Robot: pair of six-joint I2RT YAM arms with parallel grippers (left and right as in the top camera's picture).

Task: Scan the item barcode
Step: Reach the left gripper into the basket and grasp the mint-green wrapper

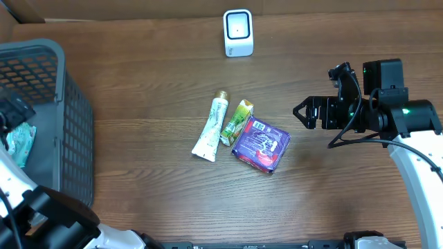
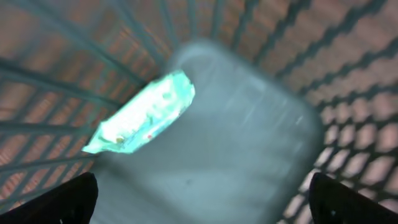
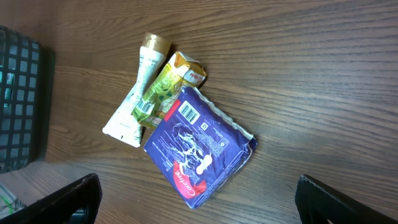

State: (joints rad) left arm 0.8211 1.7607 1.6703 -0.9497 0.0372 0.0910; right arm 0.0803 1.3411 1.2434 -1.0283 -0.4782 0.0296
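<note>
The teal packet [image 1: 21, 144] is alone on the basket's bottom [image 1: 43, 147] under my open left gripper. I should go on down until the fingers are on both sides of the packet, then close them.
Three items lie together mid-table: a white tube [image 1: 210, 127], a green-yellow packet [image 1: 236, 122] and a purple packet [image 1: 261, 143] whose barcode [image 3: 188, 112] faces up. The white scanner [image 1: 238, 32] stands at the far edge. My right gripper [image 1: 303, 114] hovers just right of the purple packet [image 3: 199, 143], open, with nothing between its fingers. My left gripper [image 2: 202, 202] is open inside the grey basket [image 1: 76, 124], above a teal packet [image 2: 146, 112] lying on the basket floor.
The basket fills the left side of the table, and its mesh wall [image 2: 348, 62] surrounds the left gripper. In the right wrist view the green packet [image 3: 168, 84] meets the purple packet's upper left edge, and the tube [image 3: 138, 87] lies beyond it.
</note>
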